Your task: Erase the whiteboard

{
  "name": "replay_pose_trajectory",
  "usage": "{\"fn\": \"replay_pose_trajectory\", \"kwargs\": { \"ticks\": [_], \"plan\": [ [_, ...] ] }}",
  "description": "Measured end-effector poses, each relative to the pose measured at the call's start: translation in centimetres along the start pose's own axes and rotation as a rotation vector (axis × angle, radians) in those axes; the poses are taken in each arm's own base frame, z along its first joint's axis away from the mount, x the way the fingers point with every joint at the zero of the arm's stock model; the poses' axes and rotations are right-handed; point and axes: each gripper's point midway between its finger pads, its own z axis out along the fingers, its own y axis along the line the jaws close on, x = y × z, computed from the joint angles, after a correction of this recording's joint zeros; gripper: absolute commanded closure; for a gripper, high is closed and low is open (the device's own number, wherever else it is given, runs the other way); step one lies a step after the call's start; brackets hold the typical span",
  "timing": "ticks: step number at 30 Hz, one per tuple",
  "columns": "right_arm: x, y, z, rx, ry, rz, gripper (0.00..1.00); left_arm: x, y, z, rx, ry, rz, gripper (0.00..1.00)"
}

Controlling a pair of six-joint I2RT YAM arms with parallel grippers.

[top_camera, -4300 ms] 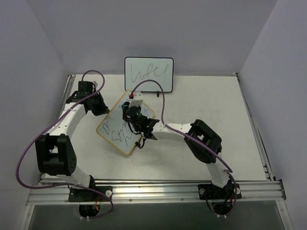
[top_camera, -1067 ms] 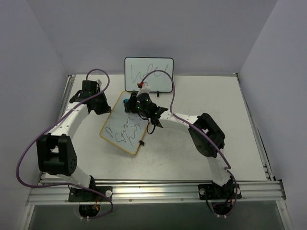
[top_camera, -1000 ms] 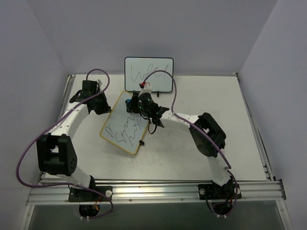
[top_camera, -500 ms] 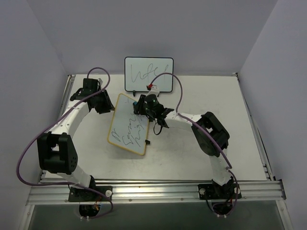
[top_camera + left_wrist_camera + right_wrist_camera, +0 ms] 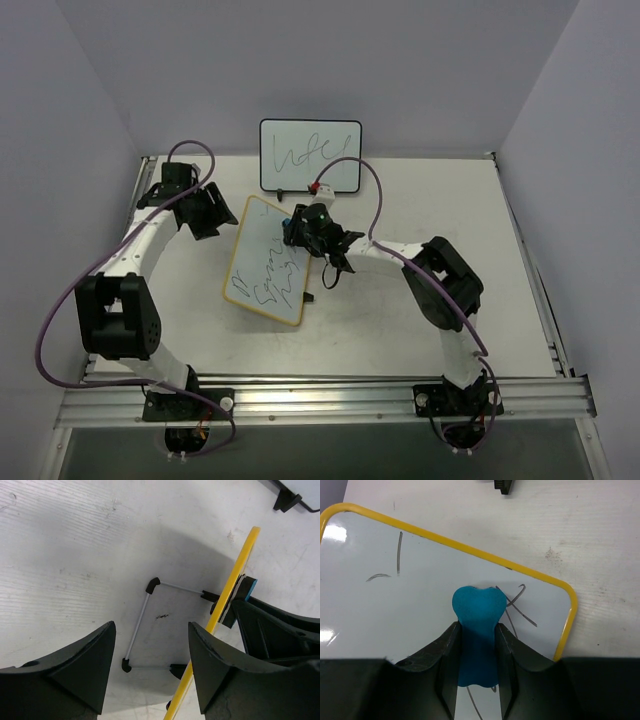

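The whiteboard's yellow edge lies slanted across one finger of my left gripper, so next I align the fingers and grip that edge to keep the whiteboard steady.
The whiteboard has a yellow frame and dark scribbles, and leans tilted on a wire stand. In the left wrist view only its yellow edge shows. My right gripper is shut on a blue eraser, pressed flat on the board face near its rounded corner, beside crossing pen strokes. The eraser's blue edge peeks past the frame. Behind the board's upper left edge, my left gripper stands open; nothing lies between its fingers, and the right finger is close beside the frame.
A black-framed upright whiteboard with one scribble line stands at the back, just beyond the right gripper. Its black foot sits close above the yellow frame. Purple cables loop over both arms. Grey walls close in the table.
My left gripper has opened and drawn back from the board's edge. The board has swung to a steeper angle, and the right gripper has slid the eraser to the right across the board.
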Motion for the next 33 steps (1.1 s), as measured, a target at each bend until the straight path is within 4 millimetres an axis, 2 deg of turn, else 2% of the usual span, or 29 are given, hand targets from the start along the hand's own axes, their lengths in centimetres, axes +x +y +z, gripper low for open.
{"fn": "replay_pose_trajectory", "kwargs": {
  "ticks": [5,8,11,16,23,27,30,31,33],
  "plan": [
    [0.5,-0.6,-0.4,0.015,0.01,-0.004,1.0,-0.8,0.3,-1.0,0.051,-0.022,-0.056,0.29],
    [0.7,-0.8,-0.6,0.02,0.014,-0.006,1.0,-0.7,-0.5,-1.8,0.108,-0.036,-0.06,0.29],
    [0.9,-1.1,-0.8,0.025,0.019,-0.008,1.0,0.0,-1.3,-2.1,0.171,-0.036,-0.061,0.3],
    [1.3,-1.5,-1.2,0.031,0.029,-0.013,1.0,2.2,-1.5,-1.8,0.24,0.002,-0.081,0.39],
    [2.2,-2.2,-1.9,0.037,0.049,-0.027,1.0,4.7,-1.7,-1.4,0.33,0.036,-0.102,0.58],
    [2.3,-2.2,-2.0,0.032,0.055,-0.037,1.0,5.0,-2.3,-1.5,0.386,0.026,-0.105,0.76],
    [2.3,-2.2,-2.0,0.028,0.058,-0.041,1.0,5.0,-2.9,-1.9,0.428,0.012,-0.099,0.85],
    [2.3,-2.2,-2.0,0.027,0.059,-0.042,1.0,5.0,-3.0,-2.0,0.44,0.01,-0.091,0.91],
    [2.3,-2.2,-2.0,0.024,0.058,-0.043,1.0,4.9,-3.5,-2.3,0.466,0.006,-0.074,0.97]
  ]
}}
